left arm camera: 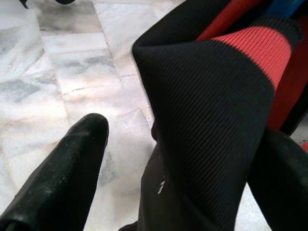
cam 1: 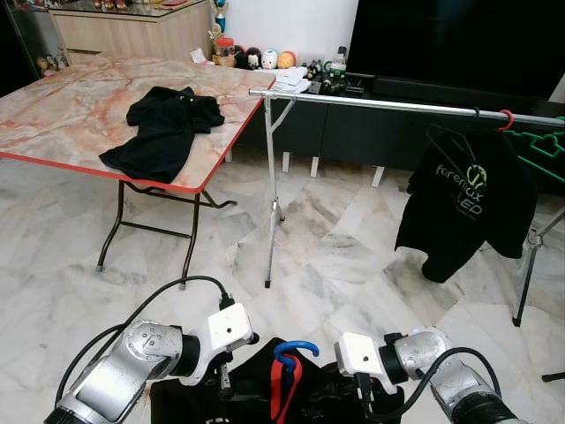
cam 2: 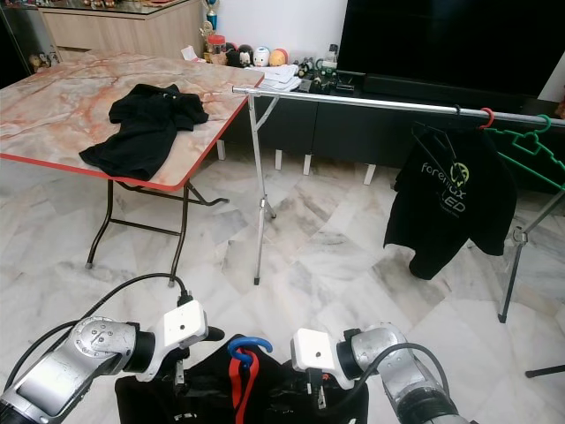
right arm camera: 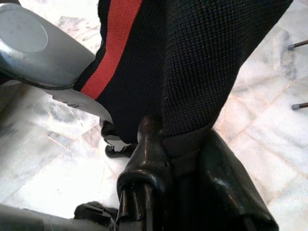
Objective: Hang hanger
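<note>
The blue hook (cam 1: 297, 347) sticks up between the shirt's red stripes (cam 1: 277, 390), so I expect the hanger to travel along inside with its hook up when the robot carries the shirt.
A black shirt with red stripes (cam 1: 252, 389) hangs on a blue hanger (cam 1: 296, 350) low in front of me, between my two grippers. In the right wrist view, my right gripper (right arm camera: 180, 142) is shut on a fold of the shirt. My left gripper (left arm camera: 187, 144) is at the shirt's other side. It is open, with the fabric hanging between its spread fingers (left arm camera: 72, 168). Ahead stands a clothes rack with a silver rail (cam 1: 397, 104).
On the rail's right end, a black printed shirt (cam 1: 463, 203) hangs from a red hanger (cam 1: 506, 118) beside a green hanger (cam 1: 543, 146). A marble-top folding table (cam 1: 53, 115) on the left carries another black shirt (cam 1: 163, 128). A dark TV cabinet (cam 1: 353, 132) stands behind the rack.
</note>
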`<state>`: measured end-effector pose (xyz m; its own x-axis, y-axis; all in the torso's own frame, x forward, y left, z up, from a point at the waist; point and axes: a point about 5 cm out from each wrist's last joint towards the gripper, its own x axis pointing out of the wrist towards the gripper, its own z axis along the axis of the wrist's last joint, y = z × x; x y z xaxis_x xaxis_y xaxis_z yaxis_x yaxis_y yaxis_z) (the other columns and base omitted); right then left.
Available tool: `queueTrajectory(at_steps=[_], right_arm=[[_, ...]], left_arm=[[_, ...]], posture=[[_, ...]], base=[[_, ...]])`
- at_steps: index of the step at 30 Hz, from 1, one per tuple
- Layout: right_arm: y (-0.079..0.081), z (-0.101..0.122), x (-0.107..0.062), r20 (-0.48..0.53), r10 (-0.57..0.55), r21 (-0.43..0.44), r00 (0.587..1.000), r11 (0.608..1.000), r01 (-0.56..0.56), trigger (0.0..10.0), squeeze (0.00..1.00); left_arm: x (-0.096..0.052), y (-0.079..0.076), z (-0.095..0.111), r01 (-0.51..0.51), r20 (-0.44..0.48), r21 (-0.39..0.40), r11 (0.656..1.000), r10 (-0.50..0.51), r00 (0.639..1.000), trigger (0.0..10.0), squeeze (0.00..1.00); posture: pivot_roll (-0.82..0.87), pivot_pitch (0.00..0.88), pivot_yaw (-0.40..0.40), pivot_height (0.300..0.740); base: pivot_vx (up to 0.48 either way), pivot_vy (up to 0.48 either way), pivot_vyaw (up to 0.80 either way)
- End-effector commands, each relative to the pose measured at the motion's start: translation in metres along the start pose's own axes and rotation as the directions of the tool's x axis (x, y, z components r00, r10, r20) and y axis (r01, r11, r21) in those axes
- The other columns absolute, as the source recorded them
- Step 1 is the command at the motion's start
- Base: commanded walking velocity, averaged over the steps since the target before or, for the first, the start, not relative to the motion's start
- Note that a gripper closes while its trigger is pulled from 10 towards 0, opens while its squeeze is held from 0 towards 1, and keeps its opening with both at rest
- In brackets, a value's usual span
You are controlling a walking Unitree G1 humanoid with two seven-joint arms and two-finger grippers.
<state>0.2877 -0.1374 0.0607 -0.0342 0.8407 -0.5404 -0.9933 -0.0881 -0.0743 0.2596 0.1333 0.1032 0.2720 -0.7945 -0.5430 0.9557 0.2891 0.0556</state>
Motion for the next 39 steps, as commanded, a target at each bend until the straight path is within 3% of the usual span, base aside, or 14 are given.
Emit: queueTrajectory(at_steps=[1,4,6,7,8,9,10,39], right_arm=[[-0.01,0.012,-0.004,0.043,-0.036,-0.037,0.998,0.999,0.037,0.0,0.0],[-0.011,0.014,-0.003,0.043,-0.045,-0.043,0.998,0.998,0.047,0.0,0.0],[-0.012,0.015,-0.002,0.047,-0.047,-0.043,0.998,0.998,0.049,0.0,0.0],[-0.012,0.015,-0.002,0.048,-0.047,-0.043,0.998,0.998,0.049,0.0,0.0],[-0.012,0.016,-0.002,0.049,-0.046,-0.043,0.998,0.998,0.048,0.0,0.0],[-0.012,0.016,-0.002,0.05,-0.049,-0.044,0.998,0.998,0.051,0.0,0.0],[-0.013,0.016,-0.001,0.05,-0.052,-0.043,0.997,0.998,0.054,0.0,0.0],[-0.022,0.027,0.0,0.103,-0.081,-0.021,0.991,0.996,0.083,0.0,0.0]], left_arm=[[-0.001,-0.001,0.003,0.006,0.02,-0.001,1.0,-0.006,1.0,10.0,0.0],[-0.001,-0.001,0.004,0.01,0.024,0.0,1.0,-0.01,1.0,10.0,0.0],[-0.001,-0.002,0.005,0.014,0.026,-0.001,1.0,-0.014,1.0,9.4,0.0],[-0.001,-0.002,0.005,0.017,0.029,0.0,1.0,-0.017,0.999,4.8,0.0],[-0.001,-0.002,0.005,0.018,0.03,-0.001,1.0,-0.018,0.999,3.6,0.0],[-0.001,-0.002,0.006,0.02,0.033,-0.001,1.0,-0.02,0.999,0.3,0.0],[-0.001,-0.003,0.006,0.023,0.035,-0.002,1.0,-0.023,0.999,0.0,0.0],[-0.001,-0.005,0.011,0.056,0.053,-0.004,0.998,-0.056,0.997,0.0,0.0]], posture=[[0.06,0.02,-0.034,0.74],[0.06,0.02,-0.034,0.74],[0.06,0.02,-0.033,0.74],[0.06,0.02,-0.033,0.74],[0.06,0.02,-0.033,0.74],[0.06,0.02,-0.033,0.74],[0.06,0.02,-0.033,0.74],[0.06,0.044,-0.037,0.74]], base=[[0.0,0.0,0.0],[0.0,0.0,0.0],[0.0,0.0,0.0],[0.0,0.0,0.0],[0.0,0.0,0.0],[0.0,0.0,0.0],[0.0,0.0,0.0],[0.0,0.0,0.0]])
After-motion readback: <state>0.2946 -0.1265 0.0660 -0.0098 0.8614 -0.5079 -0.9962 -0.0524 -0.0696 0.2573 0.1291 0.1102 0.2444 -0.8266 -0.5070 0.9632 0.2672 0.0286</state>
